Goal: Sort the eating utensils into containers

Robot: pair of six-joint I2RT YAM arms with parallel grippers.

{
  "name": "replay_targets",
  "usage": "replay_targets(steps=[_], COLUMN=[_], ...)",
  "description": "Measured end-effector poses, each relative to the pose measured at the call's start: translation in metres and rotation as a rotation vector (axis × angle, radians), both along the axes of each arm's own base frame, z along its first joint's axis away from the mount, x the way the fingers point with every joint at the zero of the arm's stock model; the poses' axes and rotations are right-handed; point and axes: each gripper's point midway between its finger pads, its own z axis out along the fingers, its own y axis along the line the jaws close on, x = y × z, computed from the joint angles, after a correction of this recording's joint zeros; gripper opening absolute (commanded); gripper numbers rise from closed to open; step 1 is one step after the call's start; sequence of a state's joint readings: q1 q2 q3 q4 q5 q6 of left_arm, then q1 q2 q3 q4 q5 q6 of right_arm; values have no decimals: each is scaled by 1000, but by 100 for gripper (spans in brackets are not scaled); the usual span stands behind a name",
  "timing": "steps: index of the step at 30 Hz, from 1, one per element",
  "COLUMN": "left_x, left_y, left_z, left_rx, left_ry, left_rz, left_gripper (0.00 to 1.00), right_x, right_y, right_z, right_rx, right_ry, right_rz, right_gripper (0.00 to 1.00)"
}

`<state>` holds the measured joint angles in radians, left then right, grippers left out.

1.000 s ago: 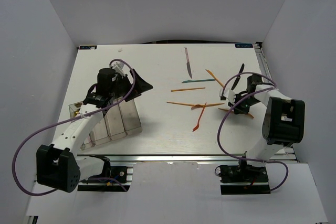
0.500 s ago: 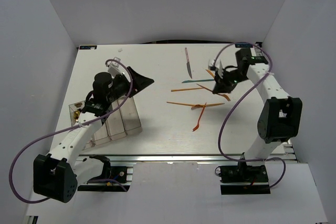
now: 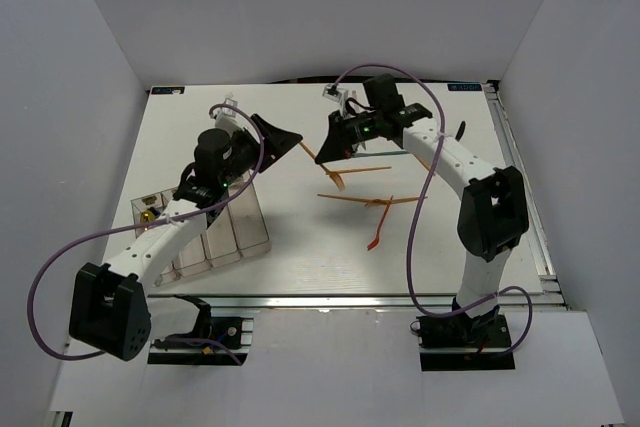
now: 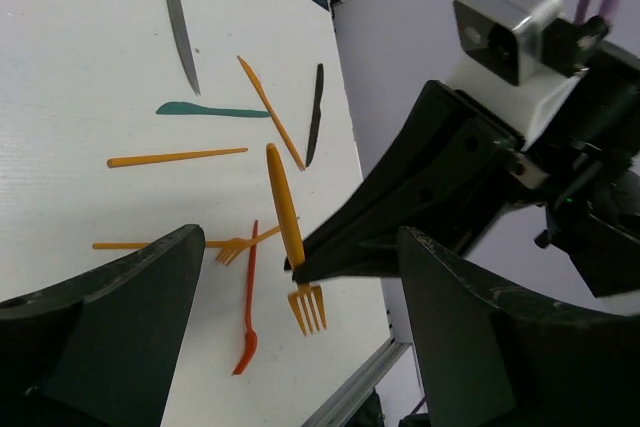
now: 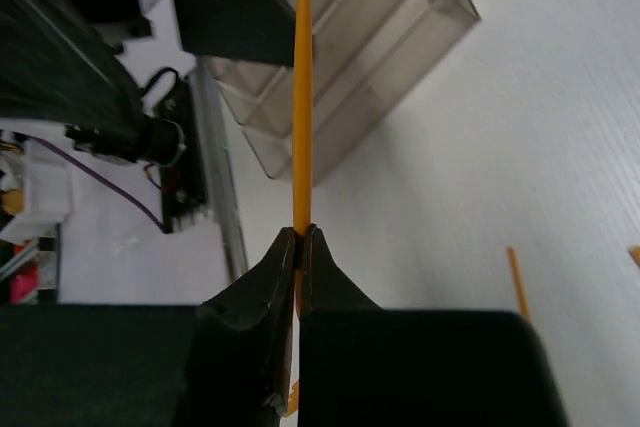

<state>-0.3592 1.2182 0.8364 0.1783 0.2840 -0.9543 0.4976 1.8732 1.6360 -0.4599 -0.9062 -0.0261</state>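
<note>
The robot's left gripper should grab the fork's handle [image 3: 307, 149] before the right gripper opens, because the right gripper is holding the orange fork far from the clear bins [image 3: 212, 235].
My right gripper [image 3: 334, 147] is shut on an orange fork [image 3: 322, 165] and holds it in the air over the table's middle, close to my left gripper [image 3: 284, 141]. In the right wrist view the fork's handle [image 5: 301, 97] sticks out past the shut jaws toward the clear bins [image 5: 372, 47]. In the left wrist view the fork [image 4: 284, 215] hangs between my open, empty left fingers [image 4: 120, 332], tines down. The clear bins [image 3: 215, 237] stand at the near left under my left arm. Other utensils lie on the table: orange sticks [image 3: 357, 170], a red-orange spoon [image 3: 377, 234].
In the left wrist view a dark-bladed knife [image 4: 180, 32], a teal knife [image 4: 212, 110], an orange knife [image 4: 270, 112], a black knife [image 4: 316, 112] and a second orange fork [image 4: 236, 245] lie spread on the table. A gold piece [image 3: 148, 215] sits in the leftmost bin.
My right arm has swung from the right side to the table's middle, carrying the orange fork up to the left gripper. The left gripper has shifted slightly right and farther away.
</note>
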Motion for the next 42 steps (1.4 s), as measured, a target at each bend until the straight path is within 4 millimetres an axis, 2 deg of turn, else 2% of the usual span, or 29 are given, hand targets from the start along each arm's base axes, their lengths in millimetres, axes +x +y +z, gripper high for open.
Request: replay_targets(steps=[2,4,7,15,19,20,22,24,31,32,33,36,38,40,42], left_x=[3,5,8,8,8,7,5,4,-1,-1,-2,-2,0,2,0], left_y=[-2,-3,-5,-14,-14,-14,-14,-14,-11,-9,-7,9,30,66,117], left_z=[-4,-6,-7,-11,-13,-14,-18,-21,-26,-28,-30,-38,-43,-52,-63], left_rx=[11,18,27,30,35,38,48,59,102,118,137,227,295,362,426], left_ry=[8,12,14,34,48,54,68,79,102,109,118,164,203,257,323], left_rz=[9,15,14,-7,-5,-5,-9,-9,-10,-4,2,43,88,156,252], left_gripper=[85,78,71,62,59,51,44,33,8,0,0,0,0,0,0], right_x=[-8,-13,-19,-15,-14,-14,-14,-15,-17,-18,-18,-18,-20,-23,-26], right_y=[16,27,38,45,46,46,46,46,49,49,49,48,47,44,41], right_z=[11,18,22,33,32,30,28,25,20,20,20,19,16,10,3], right_rx=[36,63,93,142,152,151,151,152,161,163,165,170,163,150,134], right_ry=[46,77,126,171,182,192,201,210,210,208,205,170,143,113,84], right_rz=[0,1,-3,-31,-39,-43,-47,-50,-42,-38,-34,-12,7,32,64], right_gripper=[0,0,0,0,0,0,0,0,25,27,29,33,34,34,33])
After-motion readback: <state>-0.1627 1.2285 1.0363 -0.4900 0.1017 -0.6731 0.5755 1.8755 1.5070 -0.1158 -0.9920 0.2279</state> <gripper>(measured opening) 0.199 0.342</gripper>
